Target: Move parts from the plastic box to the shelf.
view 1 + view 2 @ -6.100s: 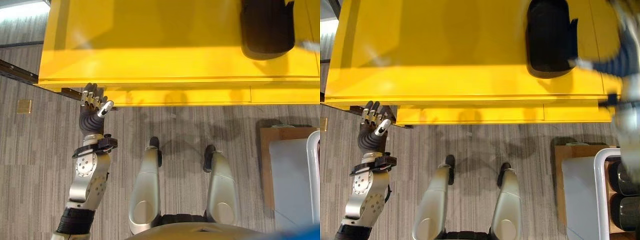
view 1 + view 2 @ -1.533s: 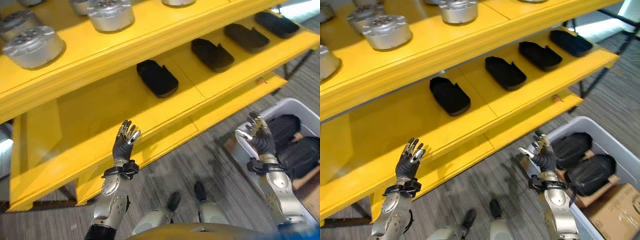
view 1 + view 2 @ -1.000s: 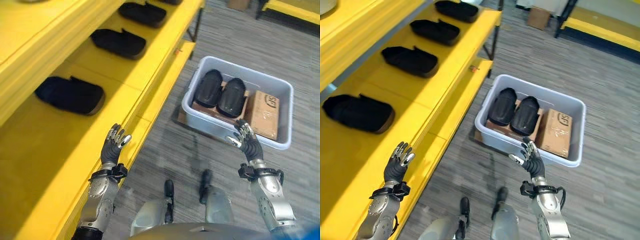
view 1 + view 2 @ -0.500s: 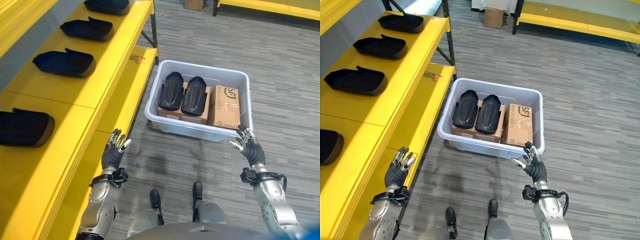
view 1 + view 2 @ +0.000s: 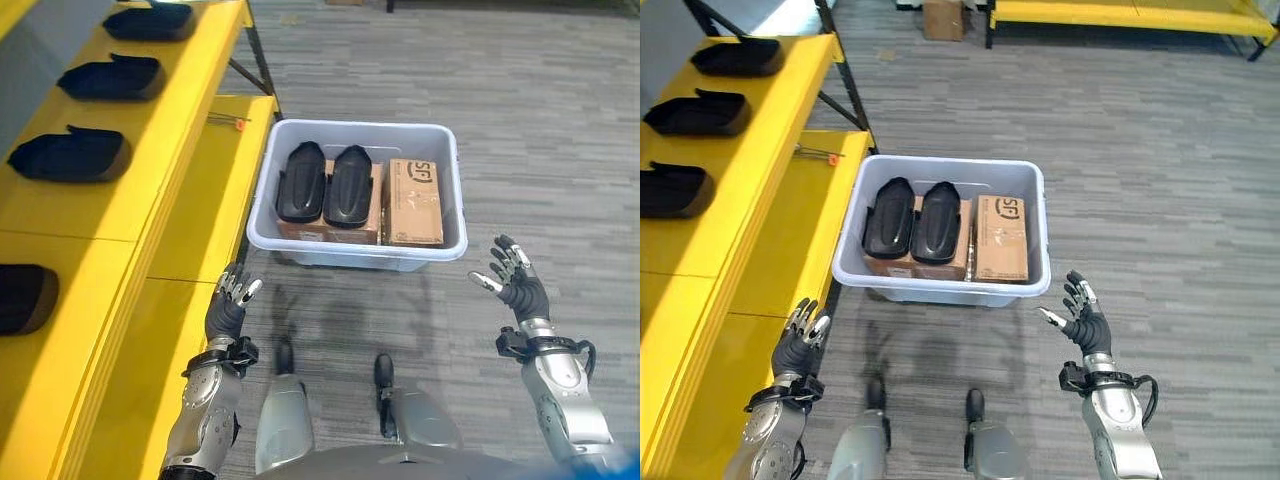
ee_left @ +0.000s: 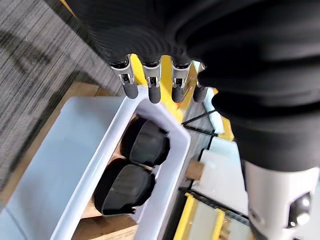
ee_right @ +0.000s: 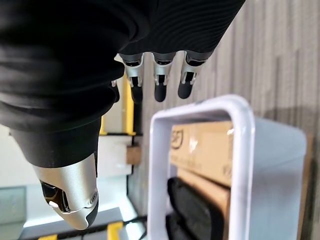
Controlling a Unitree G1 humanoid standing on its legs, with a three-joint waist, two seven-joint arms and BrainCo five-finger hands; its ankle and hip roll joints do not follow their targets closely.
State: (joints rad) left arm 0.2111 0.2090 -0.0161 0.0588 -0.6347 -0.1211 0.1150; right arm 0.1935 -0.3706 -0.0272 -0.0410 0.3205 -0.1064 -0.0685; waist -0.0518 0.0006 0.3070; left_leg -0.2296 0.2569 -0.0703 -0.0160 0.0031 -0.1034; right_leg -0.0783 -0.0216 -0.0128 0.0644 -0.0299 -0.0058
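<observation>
The black part (image 5: 349,188) beside the carton has a moulded rim (image 5: 368,190) running round it, so it will stay unbent when I pick it up by its end.
A pale plastic box (image 5: 350,258) stands on the floor ahead of me, beside the yellow shelf (image 5: 140,180). In it lie two black parts (image 5: 322,183) side by side on cardboard, with a brown carton (image 5: 413,200) to their right. Several more black parts (image 5: 68,154) rest along the shelf. My left hand (image 5: 228,308) is raised open by the shelf's lower ledge, short of the box's near left corner. My right hand (image 5: 516,285) is held up open to the right of the box, apart from it. Neither hand holds anything.
Grey striped carpet (image 5: 1160,180) spreads to the right and beyond the box. A small cardboard box (image 5: 942,18) and a low yellow rack (image 5: 1120,14) stand at the far end. A small orange-handled tool (image 5: 822,153) lies on the shelf's lower ledge.
The camera has swung right, so the box now sits nearer the middle. Both hands stay raised and open, the right one now farther from the box's corner.
</observation>
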